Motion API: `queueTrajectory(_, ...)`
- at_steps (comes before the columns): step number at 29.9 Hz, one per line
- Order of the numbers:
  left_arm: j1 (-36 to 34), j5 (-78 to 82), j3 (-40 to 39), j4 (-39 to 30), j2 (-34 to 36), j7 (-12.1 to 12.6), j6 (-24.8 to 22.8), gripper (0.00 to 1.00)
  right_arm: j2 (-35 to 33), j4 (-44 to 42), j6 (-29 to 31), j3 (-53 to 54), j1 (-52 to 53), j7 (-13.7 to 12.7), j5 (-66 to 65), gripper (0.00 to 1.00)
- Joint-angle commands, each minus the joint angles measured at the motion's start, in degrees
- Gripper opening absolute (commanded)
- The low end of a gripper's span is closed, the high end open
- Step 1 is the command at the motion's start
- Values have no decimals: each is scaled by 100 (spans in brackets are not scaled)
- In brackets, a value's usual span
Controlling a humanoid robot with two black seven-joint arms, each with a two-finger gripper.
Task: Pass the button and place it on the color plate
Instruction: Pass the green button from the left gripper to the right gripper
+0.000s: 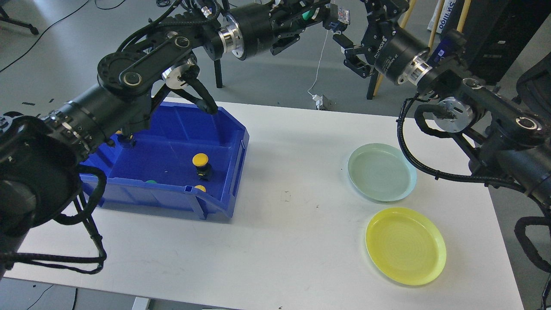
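Note:
The green button is pointing sideways with its square end out, so it will lie on its side when I put it down on the pale green plate.
My left gripper is high above the table's far edge, shut on a green button. My right gripper is open just to the right of it, facing it, a small gap apart. The blue bin on the left holds a yellow button standing upright, a second yellow one at the front wall and a green one. A pale green plate and a yellow plate lie empty on the right of the white table.
My left arm's links pass over the bin's back left corner and hide part of it. Black stand legs and a white cable are on the floor behind the table.

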Motion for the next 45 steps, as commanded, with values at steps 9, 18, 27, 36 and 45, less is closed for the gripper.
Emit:
queueTrajectory(9, 4, -1264, 50, 37, -90, 440, -1, 28, 200, -1, -165, -18, 125, 185, -74, 94)
queueTrajectory(18, 66, -1800, 6, 406, -90, 537, -1, 28, 218, -1, -183, -18, 152, 194, -74, 87)
queueTrajectory(27, 83, -1897, -3, 424, -72, 537, -1, 28, 218, -36, -183, -27, 169, 194, -197, 71)
queueTrajectory(36, 83, -1897, -3, 424, -99, 537, -1, 28, 218, -106, -139, -27, 178, 159, -302, 40)
queueTrajectory(45, 83, -1889, -3, 424, -107, 528, -1, 28, 253, -194, -104, -27, 195, 132, -390, 15)
